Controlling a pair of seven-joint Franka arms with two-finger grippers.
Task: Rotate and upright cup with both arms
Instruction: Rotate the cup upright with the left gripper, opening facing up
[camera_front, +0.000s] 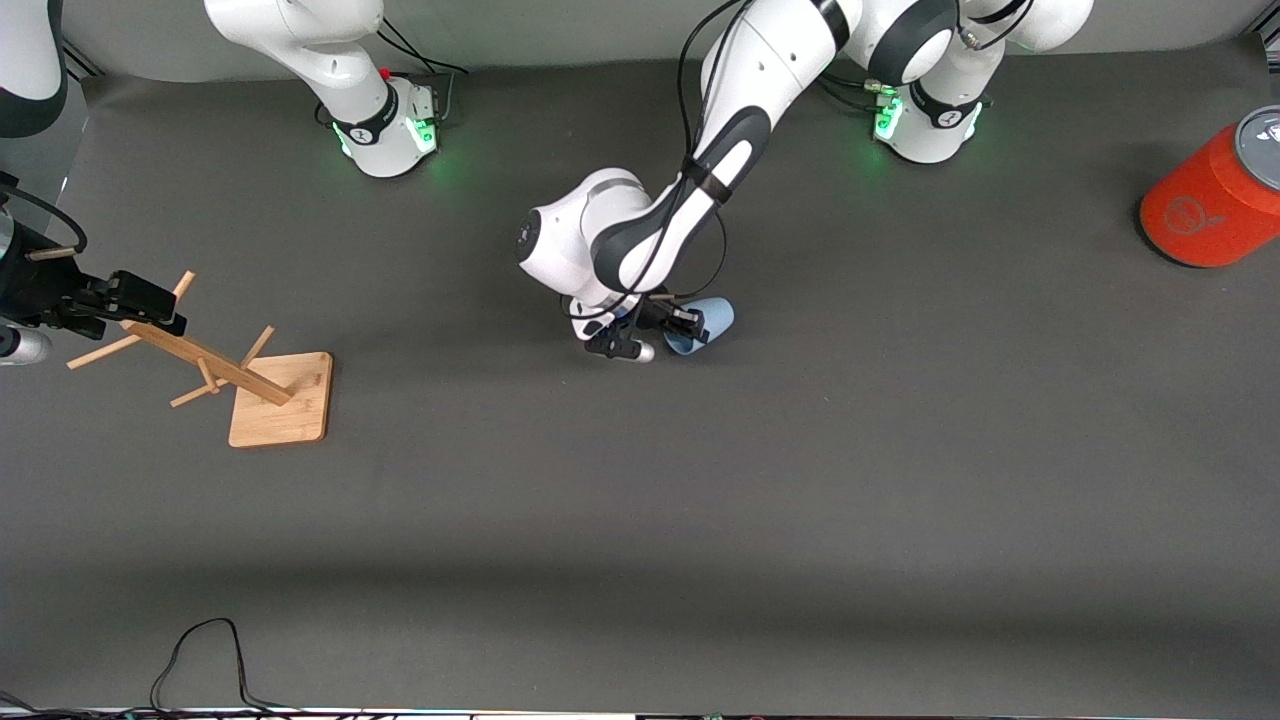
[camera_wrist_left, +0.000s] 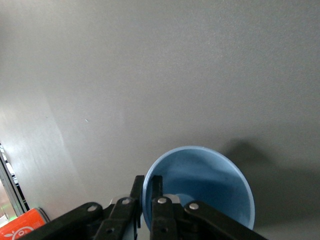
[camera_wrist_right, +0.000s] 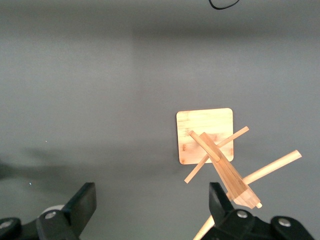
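The cup lies tipped (camera_front: 710, 320) on its side, my left gripper on its rim. Next, I lift it and turn the cup's opening (camera_wrist_left: 204, 179) up before lowering it to open.
The pale-blue cup (camera_front: 708, 322) is held tilted in the air above the middle of the table, its darker blue inside (camera_wrist_left: 210, 185) facing the left wrist camera. My left gripper (camera_front: 676, 326) is shut on the cup's rim, with one finger (camera_wrist_left: 156, 186) inside the mouth and the other outside the wall. My right gripper (camera_front: 140, 302) hangs open with nothing in it, beside the top of the wooden rack at the right arm's end of the table. In the right wrist view the wooden rack's beam end and a peg reach in by that gripper's right-hand finger.
A wooden rack (camera_front: 283, 398) with slanted pegs stands on a square base (camera_wrist_right: 205, 134) toward the right arm's end. A large orange-red can (camera_front: 1212, 202) lies toward the left arm's end, its edge in the left wrist view (camera_wrist_left: 22, 230). A black cable (camera_front: 200, 655) loops along the near edge.
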